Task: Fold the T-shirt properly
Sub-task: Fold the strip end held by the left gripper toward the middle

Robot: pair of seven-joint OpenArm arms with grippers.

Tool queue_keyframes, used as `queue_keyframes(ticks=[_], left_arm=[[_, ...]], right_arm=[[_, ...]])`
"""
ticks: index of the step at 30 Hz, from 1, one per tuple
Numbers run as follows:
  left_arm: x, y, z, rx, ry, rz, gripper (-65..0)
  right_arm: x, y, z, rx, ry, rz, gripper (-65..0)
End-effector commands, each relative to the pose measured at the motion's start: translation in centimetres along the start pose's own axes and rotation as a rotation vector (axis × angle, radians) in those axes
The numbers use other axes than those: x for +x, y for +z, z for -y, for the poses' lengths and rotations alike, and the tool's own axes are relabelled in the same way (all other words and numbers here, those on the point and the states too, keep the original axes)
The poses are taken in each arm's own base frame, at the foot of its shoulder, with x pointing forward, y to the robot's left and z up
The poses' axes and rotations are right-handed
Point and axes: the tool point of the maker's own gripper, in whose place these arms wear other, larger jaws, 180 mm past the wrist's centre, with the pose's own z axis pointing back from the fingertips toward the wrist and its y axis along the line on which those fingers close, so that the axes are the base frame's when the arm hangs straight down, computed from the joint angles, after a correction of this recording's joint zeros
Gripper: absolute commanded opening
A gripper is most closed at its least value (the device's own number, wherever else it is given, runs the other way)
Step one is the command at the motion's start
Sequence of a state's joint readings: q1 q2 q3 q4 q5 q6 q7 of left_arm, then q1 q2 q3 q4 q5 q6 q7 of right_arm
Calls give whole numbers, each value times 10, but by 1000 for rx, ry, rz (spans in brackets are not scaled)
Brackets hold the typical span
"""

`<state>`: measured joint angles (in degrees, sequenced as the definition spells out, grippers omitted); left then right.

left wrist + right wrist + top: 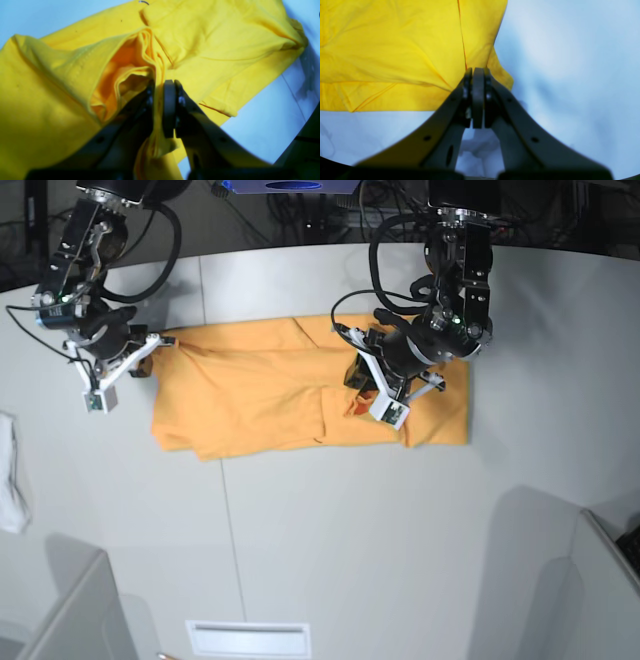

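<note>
The end (362,405) of the T-shirt strip is in my left gripper, already folded over toward the middle, so next I should open that gripper and let the end go there.
The T-shirt (260,395) lies spread and rumpled across the middle of the white table (350,540). It looks apricot in the base view and yellow in both wrist views. My left gripper (358,385) is over the shirt's right half, shut on a bunched ridge of cloth. In the left wrist view a strip of the T-shirt (212,45) runs down between the pads of that gripper (160,85). My right gripper (160,342) is at the shirt's far left corner. In the right wrist view it (475,71) is shut at a seam on the T-shirt's (395,50) edge, and creases converge on its tips.
A small white cloth (10,480) lies at the table's left edge. Grey panels stand at the lower left (80,610) and lower right (600,580). A white slotted plate (245,638) sits near the front edge. Cables hang behind the table.
</note>
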<state>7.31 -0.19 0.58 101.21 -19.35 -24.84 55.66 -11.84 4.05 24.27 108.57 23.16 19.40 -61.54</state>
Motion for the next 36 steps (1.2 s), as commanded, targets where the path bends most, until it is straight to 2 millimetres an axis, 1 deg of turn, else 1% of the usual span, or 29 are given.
queue_keyframes(ticks=[1, 7, 9, 10, 13, 15, 17, 19, 23, 26, 28, 31, 34, 36], left_arm=[[14, 1, 2, -11, -2, 47, -650], [14, 0, 1, -10, 1, 49, -650], [20, 0, 2, -11, -6, 60, -650], [22, -2, 2, -14, -4, 61, -597], [21, -10, 0, -22, 13, 45, -428], [19, -16, 0, -29, 26, 33, -327], [16, -23, 6, -46, 49, 24, -255], [21, -27, 10, -57, 52, 29, -219], [23, -36, 43, -125, -15, 15, -216], [31, -42, 68, -182, -84, 11, -216], [33, -45, 80, -212, -105, 7, -216], [44, -43, 84, -218, -106, 33, -216], [55, -35, 85, -212, -124, 72, -217], [53, -24, 75, -181, -120, 89, -219]], right_arm=[[12, 4, 2, -3, 7, 41, -650], [12, 4, 2, -3, 7, 41, -650], [12, 4, 2, -3, 7, 43, -650], [12, 4, 2, -3, 7, 43, -650], [12, 4, 2, -3, 7, 43, -650], [12, 4, 2, -3, 7, 43, -650], [12, 4, 2, -3, 7, 41, -650], [11, 4, 2, -3, 7, 40, -650], [11, 4, 2, -3, 7, 40, -650], [12, 4, 2, -3, 7, 41, -650], [12, 4, 2, -3, 7, 43, -650], [12, 4, 2, -3, 7, 43, -650], [12, 4, 2, -3, 7, 41, -650], [12, 4, 2, -3, 7, 41, -650]])
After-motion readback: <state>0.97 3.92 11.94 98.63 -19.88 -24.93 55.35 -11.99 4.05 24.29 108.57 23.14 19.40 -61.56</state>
